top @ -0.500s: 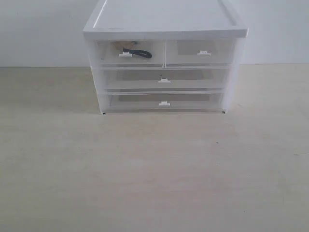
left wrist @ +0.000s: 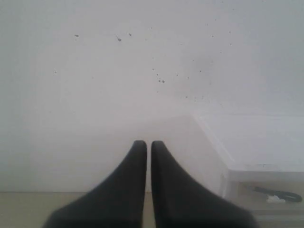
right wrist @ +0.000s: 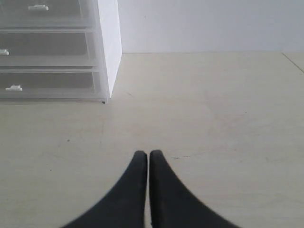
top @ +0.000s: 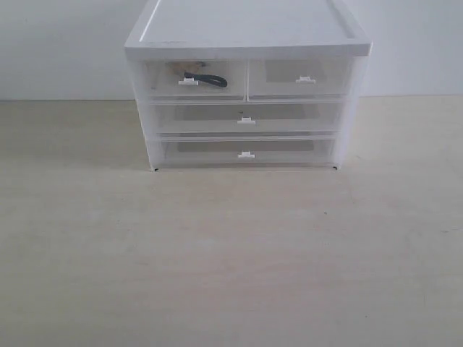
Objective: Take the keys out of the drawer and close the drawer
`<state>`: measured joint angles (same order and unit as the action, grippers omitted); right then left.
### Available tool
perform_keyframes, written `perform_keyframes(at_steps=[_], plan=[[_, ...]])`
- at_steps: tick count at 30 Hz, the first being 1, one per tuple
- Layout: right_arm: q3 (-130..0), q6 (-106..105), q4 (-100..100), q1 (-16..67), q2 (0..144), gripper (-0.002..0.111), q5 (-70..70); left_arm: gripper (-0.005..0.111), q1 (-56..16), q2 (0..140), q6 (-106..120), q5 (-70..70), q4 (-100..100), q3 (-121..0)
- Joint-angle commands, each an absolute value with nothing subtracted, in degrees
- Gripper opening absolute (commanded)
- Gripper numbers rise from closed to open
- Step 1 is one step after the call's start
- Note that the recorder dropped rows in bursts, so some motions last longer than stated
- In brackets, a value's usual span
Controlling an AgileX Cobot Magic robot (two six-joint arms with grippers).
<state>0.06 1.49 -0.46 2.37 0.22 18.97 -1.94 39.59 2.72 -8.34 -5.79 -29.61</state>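
My left gripper's fingers are side by side, but the top drawer's white tab handle (top: 189,82) lies level. I should roll my left gripper before it pinches the handle.
A white drawer unit (top: 246,43) stands at the back of the pale table. Its top left drawer (top: 189,79) is translucent, pushed in, with a small white tab handle (top: 189,82). Through its front the keys (top: 206,78) show as a black strap with a faint ring. In the left wrist view the keys (left wrist: 280,194) appear at the lower right under the unit's top. My left gripper (left wrist: 148,142) is shut and empty, held up to the left of the unit, facing the wall. My right gripper (right wrist: 148,153) is shut and empty, low over the table, right of the unit. Neither arm shows in the exterior view.
The matching top right drawer (top: 302,78) and two full-width drawers (top: 246,118) below are pushed in. The unit's right side wall (right wrist: 110,42) stands ahead of the right gripper, to one side. A white wall (top: 58,43) runs behind the table (top: 231,253).
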Motion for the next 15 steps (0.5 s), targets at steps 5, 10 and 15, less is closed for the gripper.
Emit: perform_keyframes(at_steps=[5,10,15], plan=[[0.0,1.3,-0.6,2.3,0.0,0.0,18.5,0.004,-1.9,39.4,-1.7,-6.6,-11.1,-29.9],[0.0,1.3,-0.6,2.3,0.0,0.0,18.5,0.004,-1.9,39.4,-12.2,-2.6,-19.9,-29.9],[0.0,1.3,-0.6,2.3,0.0,0.0,18.5,0.004,-1.9,39.7,-23.2,4.5,-28.4,-29.9]])
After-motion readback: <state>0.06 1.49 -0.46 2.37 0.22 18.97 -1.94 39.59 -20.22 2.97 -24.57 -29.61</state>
